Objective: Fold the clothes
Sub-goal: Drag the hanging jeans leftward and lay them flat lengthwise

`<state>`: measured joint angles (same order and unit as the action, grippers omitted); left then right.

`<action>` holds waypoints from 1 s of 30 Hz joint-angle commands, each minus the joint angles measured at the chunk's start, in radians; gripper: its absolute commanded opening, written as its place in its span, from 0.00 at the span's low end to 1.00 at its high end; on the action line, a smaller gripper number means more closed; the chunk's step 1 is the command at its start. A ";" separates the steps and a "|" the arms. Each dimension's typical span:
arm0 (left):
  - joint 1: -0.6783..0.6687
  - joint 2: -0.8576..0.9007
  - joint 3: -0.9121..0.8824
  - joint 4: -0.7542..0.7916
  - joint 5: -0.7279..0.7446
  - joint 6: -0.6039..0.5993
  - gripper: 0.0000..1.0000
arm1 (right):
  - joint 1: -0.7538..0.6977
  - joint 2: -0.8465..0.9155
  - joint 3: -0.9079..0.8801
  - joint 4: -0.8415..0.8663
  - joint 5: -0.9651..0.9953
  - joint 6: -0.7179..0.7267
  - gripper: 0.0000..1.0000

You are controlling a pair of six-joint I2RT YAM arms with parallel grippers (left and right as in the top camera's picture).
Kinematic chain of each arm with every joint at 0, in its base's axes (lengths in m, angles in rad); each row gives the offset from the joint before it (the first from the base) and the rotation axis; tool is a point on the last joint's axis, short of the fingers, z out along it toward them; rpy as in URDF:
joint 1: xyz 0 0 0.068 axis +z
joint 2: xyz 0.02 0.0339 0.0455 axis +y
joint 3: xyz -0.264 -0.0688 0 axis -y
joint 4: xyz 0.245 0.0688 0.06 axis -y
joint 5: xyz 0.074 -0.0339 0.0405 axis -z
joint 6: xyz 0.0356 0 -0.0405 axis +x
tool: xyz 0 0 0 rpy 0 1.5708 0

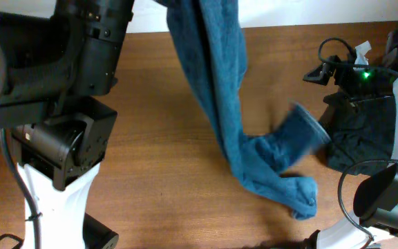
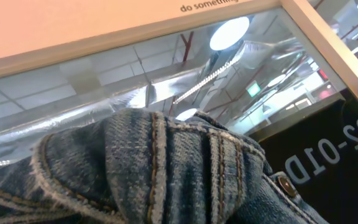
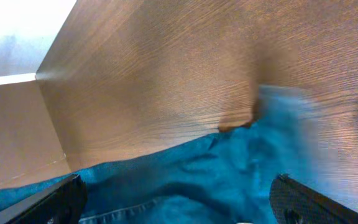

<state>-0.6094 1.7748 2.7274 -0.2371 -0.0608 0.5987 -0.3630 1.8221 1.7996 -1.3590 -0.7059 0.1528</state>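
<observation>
The jeans hang from my left gripper with their lower end crumpled (image 1: pixel 273 164), so my left gripper should descend and stretch the jeans out across the wooden table (image 1: pixel 159 124).
A pair of blue jeans (image 1: pixel 216 76) hangs from above the top edge of the overhead view down to the wooden table (image 1: pixel 150 159), where its lower end lies crumpled (image 1: pixel 282 180). In the left wrist view bunched denim with orange seams and a rivet (image 2: pixel 166 174) fills the bottom and hides the left fingers; the left gripper holds the jeans up high. My right gripper (image 3: pixel 179 202) is open, its fingers wide apart, clear of the blue denim (image 3: pixel 229 168) on the table, behind it and to the right. One flap of denim (image 1: pixel 302 128) is blurred.
A pile of dark clothes (image 1: pixel 365 131) lies at the right edge under the right arm (image 1: pixel 361 76). The left arm (image 1: pixel 68 83) fills the left side of the overhead view. The table's back edge (image 1: pixel 282 28) runs along the top.
</observation>
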 commanded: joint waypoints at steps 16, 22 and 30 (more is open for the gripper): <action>0.010 0.060 0.021 0.039 -0.183 0.130 0.01 | 0.051 -0.018 0.003 -0.014 -0.003 -0.045 0.99; 0.092 0.076 -0.002 -0.100 -0.263 0.102 0.01 | 0.065 -0.018 0.003 -0.013 -0.003 -0.044 0.99; 0.324 0.079 -0.011 -0.548 -0.351 -0.266 0.01 | 0.065 -0.018 0.003 0.005 -0.003 -0.044 0.99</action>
<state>-0.3820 1.8709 2.7007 -0.6952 -0.3672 0.5278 -0.3058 1.8221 1.7996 -1.3579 -0.7139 0.1230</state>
